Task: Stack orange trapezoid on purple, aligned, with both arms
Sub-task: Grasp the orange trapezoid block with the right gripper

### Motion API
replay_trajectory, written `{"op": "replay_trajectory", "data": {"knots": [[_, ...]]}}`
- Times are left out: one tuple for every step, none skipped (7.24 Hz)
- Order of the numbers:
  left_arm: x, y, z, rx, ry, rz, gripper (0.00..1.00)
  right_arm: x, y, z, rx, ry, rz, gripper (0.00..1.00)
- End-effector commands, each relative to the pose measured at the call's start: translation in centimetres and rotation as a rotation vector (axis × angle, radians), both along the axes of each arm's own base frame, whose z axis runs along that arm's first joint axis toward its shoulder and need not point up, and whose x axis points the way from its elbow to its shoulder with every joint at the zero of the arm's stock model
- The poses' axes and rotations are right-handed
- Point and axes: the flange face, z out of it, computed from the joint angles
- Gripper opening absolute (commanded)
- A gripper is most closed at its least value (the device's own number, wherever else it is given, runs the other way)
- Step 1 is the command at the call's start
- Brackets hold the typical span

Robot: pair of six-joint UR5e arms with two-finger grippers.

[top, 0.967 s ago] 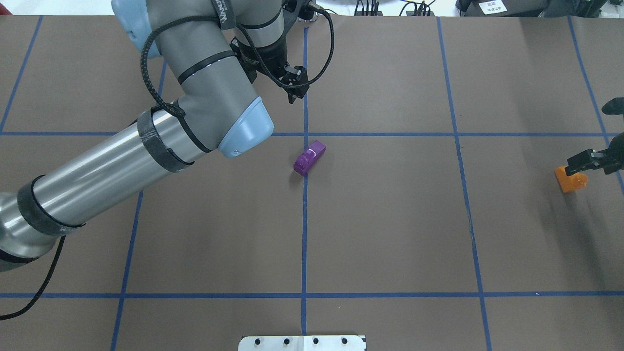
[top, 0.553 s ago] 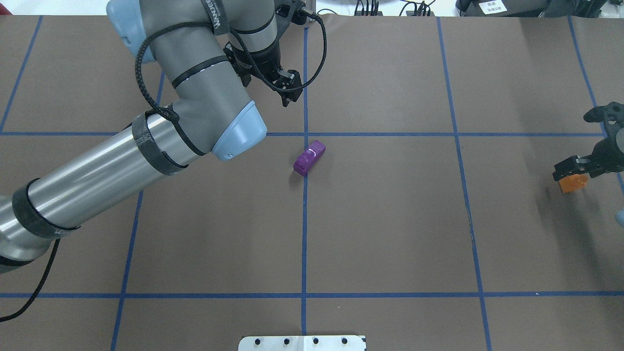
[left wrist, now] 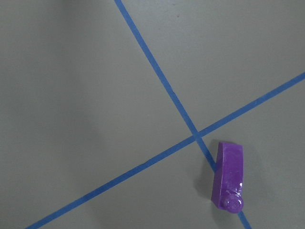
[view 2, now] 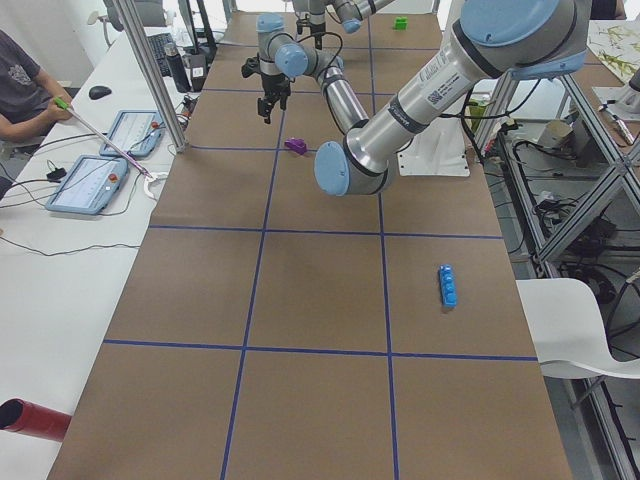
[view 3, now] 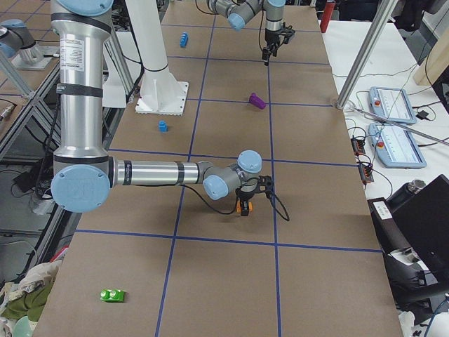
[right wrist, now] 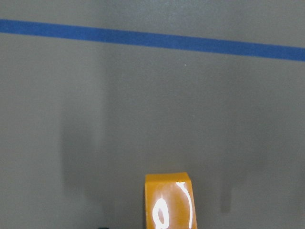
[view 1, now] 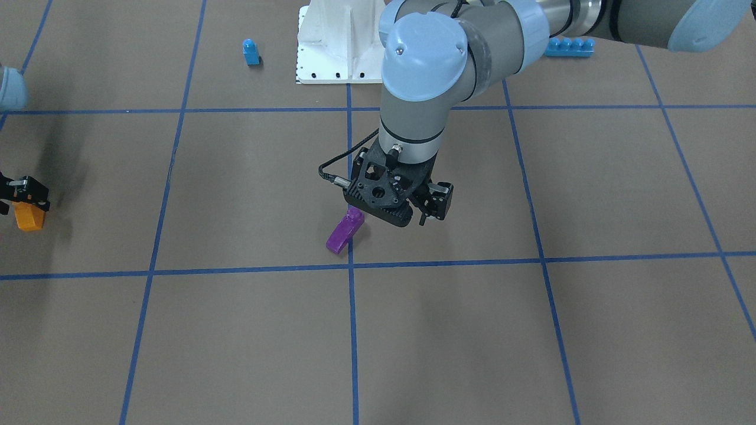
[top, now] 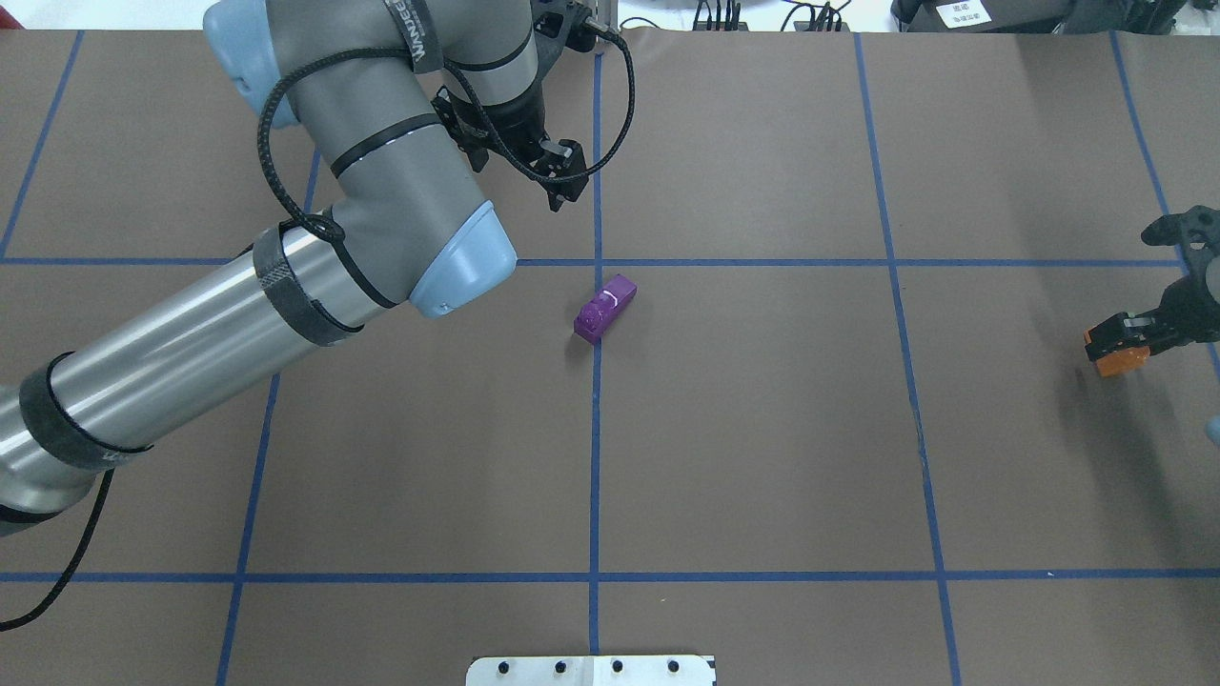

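The purple brick is long and smooth up to its far end (view 1: 336, 244). I expect that end to stay uncovered when I lower the orange trapezoid (view 1: 29, 216) onto the brick.
The purple brick (top: 604, 308) lies on the brown table at the centre grid line, also in the front view (view 1: 344, 232) and the left wrist view (left wrist: 228, 176). My left gripper (top: 560, 191) hovers above and beyond it, empty, and its fingers are open (view 1: 432, 215). The orange trapezoid (top: 1117, 362) sits near the top view's right edge. It also shows in the front view (view 1: 28, 216) and the right wrist view (right wrist: 169, 202). My right gripper (top: 1125, 333) is low over it, fingers open astride its top. The trapezoid rests on the table.
A small blue single-stud brick (view 1: 251, 52) and a long blue four-stud brick (view 1: 568, 47) lie beside the white robot base (view 1: 339, 41). A green brick (view 3: 112, 295) lies near the right end. Blue tape lines grid the table.
My right gripper came down over the orange trapezoid, which stayed put. My left gripper drifted slightly left. The purple brick has not moved.
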Motion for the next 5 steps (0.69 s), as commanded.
{"op": "replay_trajectory", "data": {"knots": [[0.0,0.0,0.0,0.000,0.001,0.001,1.00,-0.3,0.3,0.2,-0.007,0.001,-0.009,0.58],[0.1,0.1,0.0,0.001,0.000,0.002,1.00,-0.5,0.3,0.2,-0.010,0.003,-0.012,0.53],[0.1,0.1,0.0,0.001,0.000,0.002,1.00,-0.4,0.2,0.1,-0.009,0.001,-0.011,0.28],[0.0,0.0,0.0,0.001,0.000,0.000,1.00,-0.6,0.0,-0.4,-0.002,-0.006,-0.013,0.00],[-0.2,-0.1,0.0,0.001,0.000,-0.003,1.00,-0.6,-0.4,-1.7,0.006,-0.033,-0.014,0.00]]}}
